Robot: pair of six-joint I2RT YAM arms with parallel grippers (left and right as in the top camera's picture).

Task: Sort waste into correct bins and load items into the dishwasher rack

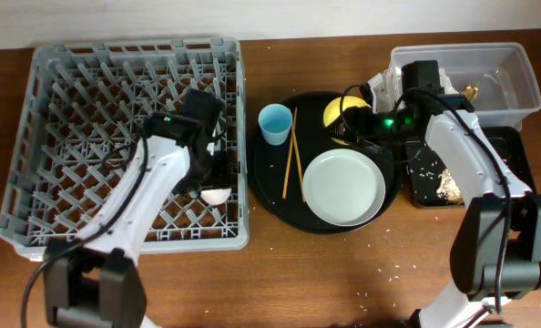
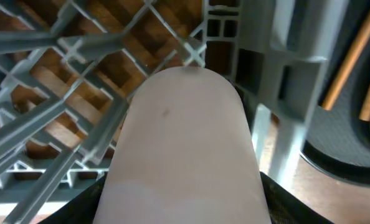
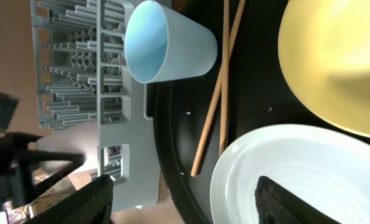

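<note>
The light blue cup stands with its opening up point(image 1: 275, 118) on the black tray, so my right gripper should pick it up and offer the cup's base point(image 3: 205, 53) to my left gripper for racking.
My left gripper point(image 1: 213, 182) is shut on the pale pink cup point(image 1: 216, 194), low over the right side of the grey dishwasher rack point(image 1: 70, 137). In the left wrist view the cup point(image 2: 185, 149) fills the space between the fingers above the rack lattice point(image 2: 54, 74). My right gripper point(image 3: 191, 199) is open and empty above the round black tray point(image 1: 270, 196). On that tray are the light blue cup point(image 1: 275, 123), the chopsticks point(image 1: 293, 155), the yellow bowl point(image 1: 336, 111) and the plate point(image 1: 343, 187). The right wrist view shows the cup point(image 3: 166, 40), chopsticks point(image 3: 219, 93), bowl point(image 3: 334, 62) and plate point(image 3: 297, 174).
The clear tub point(image 1: 503, 68) stands at the back right with the shallow black tray point(image 1: 503, 146) in front of it. Brownish food scraps point(image 1: 450, 185) and pale grains lie in the black tray. The napkin does not show clearly. A few grains dot the table front.
</note>
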